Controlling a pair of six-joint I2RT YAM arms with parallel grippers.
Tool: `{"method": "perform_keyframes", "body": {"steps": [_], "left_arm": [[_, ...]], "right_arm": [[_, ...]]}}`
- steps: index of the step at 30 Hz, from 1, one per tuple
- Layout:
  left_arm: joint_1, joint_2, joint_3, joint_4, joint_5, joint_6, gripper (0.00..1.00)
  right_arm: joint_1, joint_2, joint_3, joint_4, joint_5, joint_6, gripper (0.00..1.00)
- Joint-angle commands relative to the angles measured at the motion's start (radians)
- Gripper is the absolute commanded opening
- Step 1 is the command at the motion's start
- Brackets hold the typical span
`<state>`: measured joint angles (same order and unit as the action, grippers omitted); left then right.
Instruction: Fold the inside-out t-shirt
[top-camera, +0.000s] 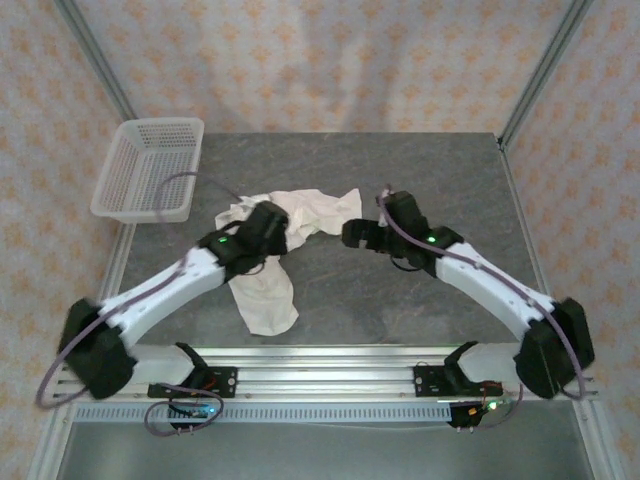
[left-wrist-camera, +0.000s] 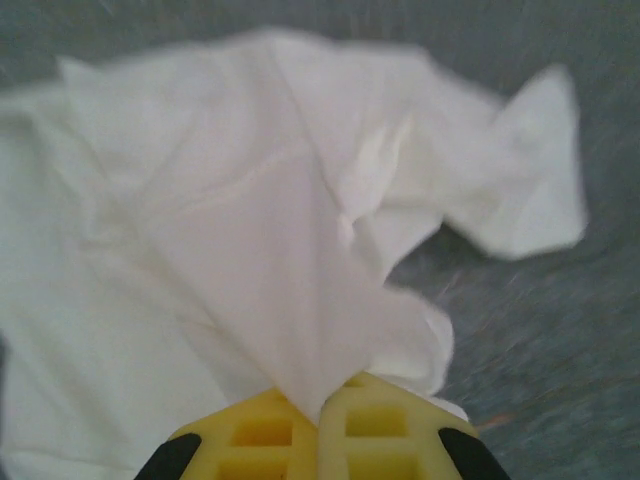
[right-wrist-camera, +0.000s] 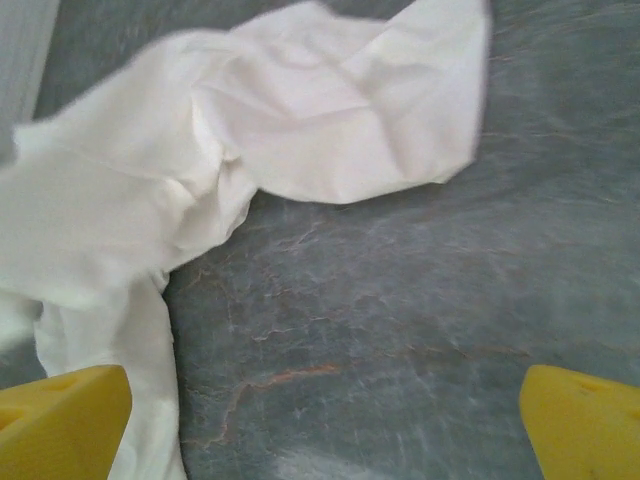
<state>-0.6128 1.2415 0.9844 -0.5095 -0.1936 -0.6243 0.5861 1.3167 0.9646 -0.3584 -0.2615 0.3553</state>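
Note:
My two grippers will lift the t-shirt (top-camera: 325, 209) between them, and it will open into a wide, sagging sheet, because loose folds (right-wrist-camera: 215, 165) bunch up its middle.
The inside-out t-shirt (top-camera: 320, 212) lies crumpled on the grey table, one part stretching toward the near edge and another toward the right. My left gripper (top-camera: 275, 225) sits over its middle. In the left wrist view the yellow fingers (left-wrist-camera: 260, 430) are pressed together, and the left gripper (left-wrist-camera: 325, 410) is shut on a pinched fold of the t-shirt (left-wrist-camera: 250, 230), which rises taut from it. My right gripper (top-camera: 352, 233) hovers just off the shirt's right end. In its wrist view the right gripper (right-wrist-camera: 325, 400) stands wide open over bare table, with the t-shirt (right-wrist-camera: 300, 110) ahead and to the left.
A white mesh basket (top-camera: 150, 168) stands at the table's far left corner. The grey tabletop (top-camera: 450, 180) lies bare to the right of the shirt. Metal frame posts rise at the back corners, and the rail with the arm bases runs along the near edge.

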Motion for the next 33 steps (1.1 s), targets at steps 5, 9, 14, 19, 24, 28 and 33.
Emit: {"method": "perform_keyframes", "body": {"steps": [5, 9, 14, 19, 24, 28, 33], "left_arm": [[0.090, -0.189, -0.115, -0.238, -0.122, -0.104, 0.00], [0.123, -0.256, -0.131, -0.312, -0.172, -0.158, 0.00], [0.211, -0.320, -0.107, -0.331, -0.094, -0.158, 0.00], [0.327, -0.347, -0.010, -0.382, -0.032, -0.105, 0.00], [0.377, -0.372, 0.118, -0.411, 0.018, -0.049, 0.00], [0.377, -0.375, 0.234, -0.343, 0.152, 0.056, 0.00], [0.377, -0.357, 0.379, -0.246, 0.293, 0.138, 0.00]], "right_arm": [[0.087, 0.414, 0.272, 0.105, 0.052, -0.190, 0.99], [0.115, 0.626, 0.422, 0.066, 0.138, -0.248, 0.99], [0.113, 0.739, 0.476, 0.091, 0.134, -0.285, 0.55], [0.104, 0.578, 0.414, 0.077, 0.181, -0.269, 0.00], [0.104, 0.255, 0.267, 0.083, 0.172, -0.274, 0.00], [0.104, 0.028, 0.228, 0.021, 0.165, -0.290, 0.00], [0.104, -0.156, 0.241, -0.023, 0.198, -0.250, 0.00]]}}
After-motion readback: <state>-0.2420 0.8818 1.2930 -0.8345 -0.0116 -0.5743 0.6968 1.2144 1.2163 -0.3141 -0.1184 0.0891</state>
